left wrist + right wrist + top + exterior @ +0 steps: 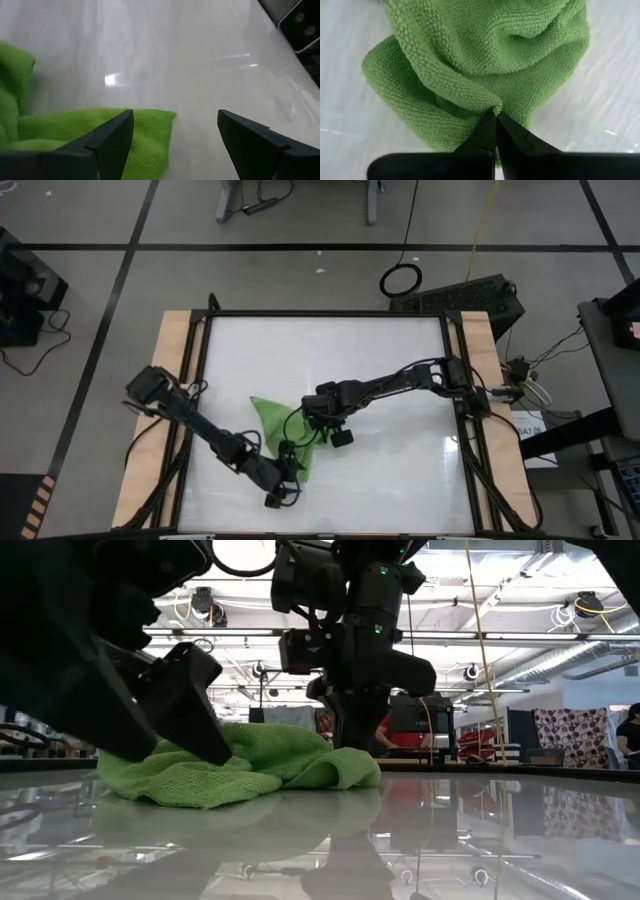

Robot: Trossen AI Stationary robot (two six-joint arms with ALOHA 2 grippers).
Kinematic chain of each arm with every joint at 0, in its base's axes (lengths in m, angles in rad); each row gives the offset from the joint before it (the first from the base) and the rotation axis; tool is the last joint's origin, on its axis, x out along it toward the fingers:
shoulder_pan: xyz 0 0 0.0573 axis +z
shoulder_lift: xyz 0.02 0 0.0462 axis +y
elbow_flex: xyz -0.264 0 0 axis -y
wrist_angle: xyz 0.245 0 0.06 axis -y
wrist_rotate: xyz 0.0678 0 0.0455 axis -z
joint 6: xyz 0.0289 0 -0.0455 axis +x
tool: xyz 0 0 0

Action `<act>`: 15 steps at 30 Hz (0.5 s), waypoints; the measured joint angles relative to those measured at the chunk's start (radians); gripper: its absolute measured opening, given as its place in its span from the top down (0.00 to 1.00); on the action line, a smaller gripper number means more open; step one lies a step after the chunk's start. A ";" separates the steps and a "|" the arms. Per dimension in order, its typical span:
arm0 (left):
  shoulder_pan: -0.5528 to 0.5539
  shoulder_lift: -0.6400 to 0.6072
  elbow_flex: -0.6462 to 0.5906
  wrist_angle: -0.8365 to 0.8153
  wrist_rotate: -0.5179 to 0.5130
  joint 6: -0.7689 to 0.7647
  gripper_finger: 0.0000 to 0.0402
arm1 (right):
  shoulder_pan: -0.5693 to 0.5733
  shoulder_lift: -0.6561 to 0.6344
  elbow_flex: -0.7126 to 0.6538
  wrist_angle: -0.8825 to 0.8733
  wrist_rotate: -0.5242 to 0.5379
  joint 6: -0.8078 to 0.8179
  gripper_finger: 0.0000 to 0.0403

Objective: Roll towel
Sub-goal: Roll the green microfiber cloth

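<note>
My gripper will lift and spread the lime-green towel (272, 418). The towel lies bunched in slack folds (21, 117), so it will then open into a broad hanging sheet.
The lime-green towel (275, 430) lies bunched on the white table, left of its middle and toward the near edge. My right gripper (318, 420) comes down on the towel's right side and is shut on a fold of it (485, 50). My left gripper (285, 483) is open at the towel's near corner (150, 127). One of its fingers (107, 142) is over the cloth and the other (250, 145) over bare table. In the low view the towel (260, 765) is a low heap with the left finger (195, 715) in front of it. My right gripper pinches a raised fold of the towel (492, 102) between its two fingertips, from above, pointing steeply down. The rest of the cloth lies crumpled and slack on the table around the fold. My left gripper has one finger over the towel's near corner; whether it touches, I cannot tell.
Bare white table (400, 470) stretches right of the towel. Wooden rails (175, 380) and a black frame border the table. A black case (480, 295) stands beyond the far right corner.
</note>
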 joint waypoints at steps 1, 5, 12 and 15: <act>0.000 0.011 0.005 -0.001 -0.001 -0.001 0.27 | 0.000 0.000 0.000 0.000 0.000 0.000 1.00; 0.011 0.058 0.007 -0.005 -0.034 -0.027 0.29 | 0.000 0.000 0.000 -0.009 -0.001 0.001 1.00; 0.028 0.112 0.012 0.001 -0.040 -0.067 0.48 | 0.000 0.000 0.000 -0.039 -0.004 0.008 1.00; 0.031 0.113 0.012 -0.004 -0.042 -0.069 0.62 | 0.000 0.000 0.000 -0.054 -0.004 0.004 0.99</act>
